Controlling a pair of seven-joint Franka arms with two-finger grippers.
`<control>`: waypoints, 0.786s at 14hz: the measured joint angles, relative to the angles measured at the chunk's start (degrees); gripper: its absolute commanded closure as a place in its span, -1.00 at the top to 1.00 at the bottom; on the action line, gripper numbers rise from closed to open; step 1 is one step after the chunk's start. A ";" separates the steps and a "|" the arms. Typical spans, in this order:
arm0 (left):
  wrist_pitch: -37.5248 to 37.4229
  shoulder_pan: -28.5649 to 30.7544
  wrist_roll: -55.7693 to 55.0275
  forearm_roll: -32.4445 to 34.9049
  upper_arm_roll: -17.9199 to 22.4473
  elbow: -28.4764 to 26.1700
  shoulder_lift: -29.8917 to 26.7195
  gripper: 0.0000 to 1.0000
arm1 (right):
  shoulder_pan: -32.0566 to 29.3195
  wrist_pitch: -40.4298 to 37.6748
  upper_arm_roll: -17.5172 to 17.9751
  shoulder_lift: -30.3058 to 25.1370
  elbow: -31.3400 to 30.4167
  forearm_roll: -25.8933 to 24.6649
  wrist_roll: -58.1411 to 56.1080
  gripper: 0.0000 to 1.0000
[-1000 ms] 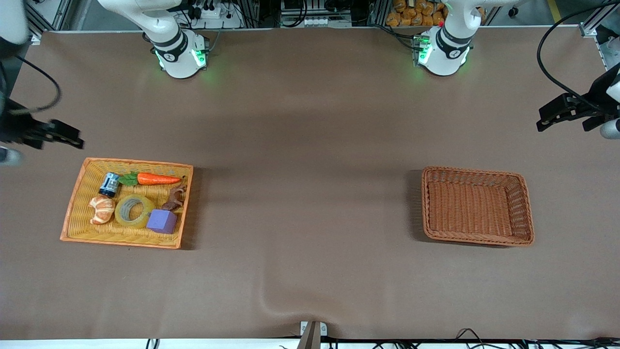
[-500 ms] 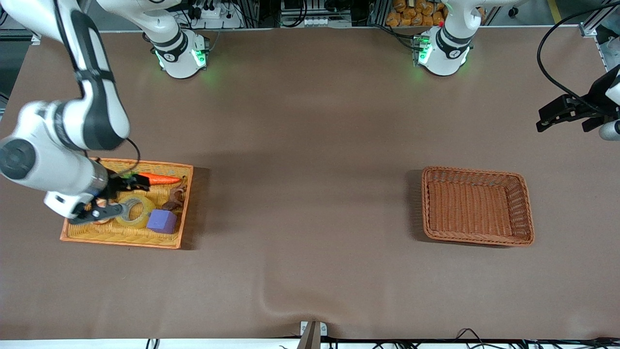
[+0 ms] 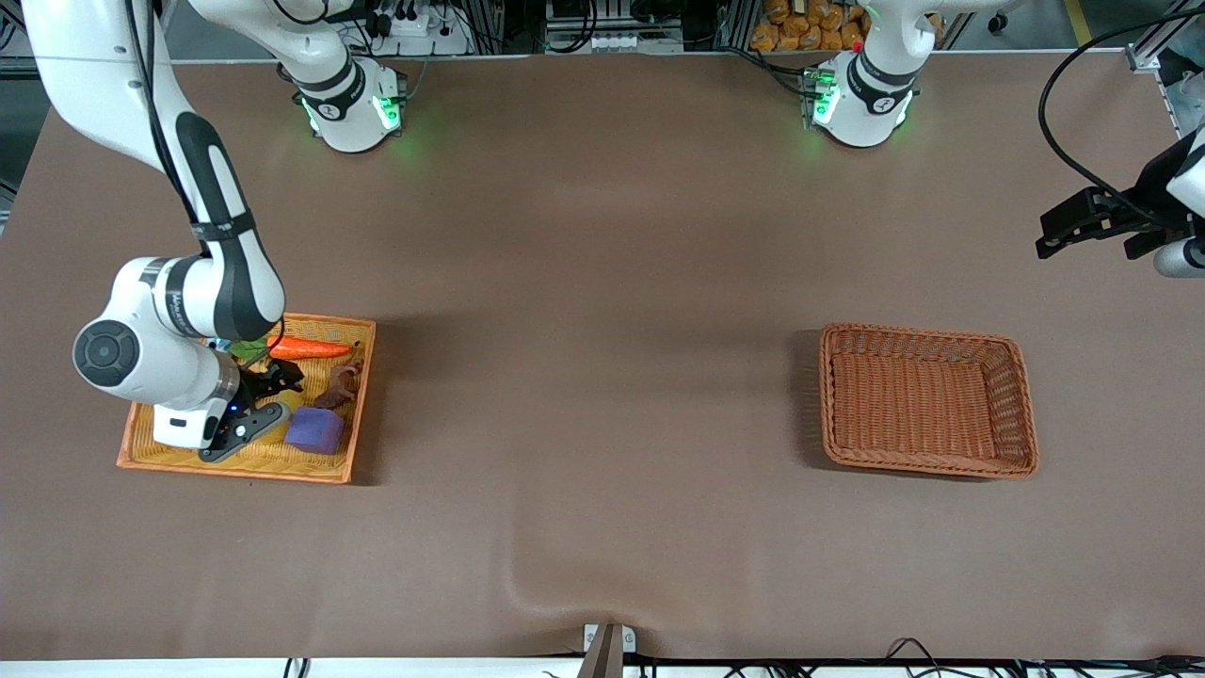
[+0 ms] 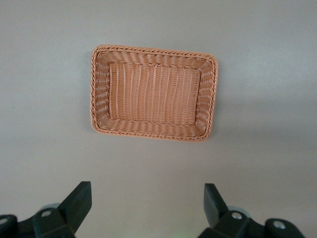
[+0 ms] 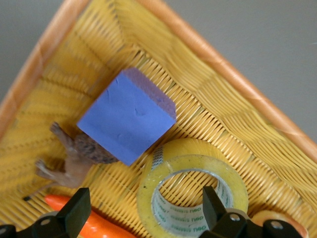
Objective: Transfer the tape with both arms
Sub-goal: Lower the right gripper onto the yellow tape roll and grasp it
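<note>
The tape [image 5: 198, 161] will come up by itself when I lift it and leave the purple cube behind, because woven floor [image 5: 174, 132] shows between the two.
The tape [image 5: 148, 191], a yellowish translucent roll, lies flat in the yellow woven tray [image 5: 237, 79] beside a purple cube [image 5: 126, 116]. My right gripper [image 5: 144, 206] is open just above it. One finger is over the core hole and the other is outside the ring. In the front view the right gripper [image 3: 259, 403] is low over the tray [image 3: 235, 471] and hides most of the tape. My left gripper [image 4: 147, 198] is open and empty. It waits high over the left arm's end of the table [image 3: 1059, 231].
An empty brown wicker basket [image 3: 927, 331] stands toward the left arm's end and also shows in the left wrist view [image 4: 148, 49]. The tray also holds a carrot [image 3: 311, 348] and a brown figure [image 5: 74, 158], both close to the tape.
My right arm has swung in from the back left over the tray and lowered its open gripper to just above the tape. The left arm has barely moved.
</note>
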 measured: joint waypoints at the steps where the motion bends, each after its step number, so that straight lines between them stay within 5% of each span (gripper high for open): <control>1: 0.00 -0.02 0.00 -0.01 -0.01 0.01 0.12 1.00 | -0.19 0.00 -0.01 0.65 -0.06 0.00 -0.68 0.91; 2: 0.00 -0.12 0.00 -0.02 -0.05 0.01 0.25 1.00 | -0.46 0.00 -0.02 1.29 -0.14 0.13 -0.83 0.46; 6: 0.02 -0.62 0.00 -0.02 -0.26 0.02 0.71 1.00 | -2.37 0.00 -0.02 3.42 -0.36 4.29 -2.72 0.09; 8: 0.45 -0.68 0.00 -0.03 -0.26 0.02 1.28 1.00 | -2.97 -0.01 -0.02 4.60 -0.39 6.13 -2.94 -0.79; 9: 0.92 -0.68 0.00 -0.03 -0.26 0.02 1.49 1.00 | -3.03 -0.03 -0.02 4.93 -0.38 6.50 -2.97 -1.00; 11: 1.20 -0.68 0.00 -0.03 -0.26 0.04 1.74 1.00 | -3.00 -0.81 0.18 4.96 -0.22 6.66 -2.97 -1.00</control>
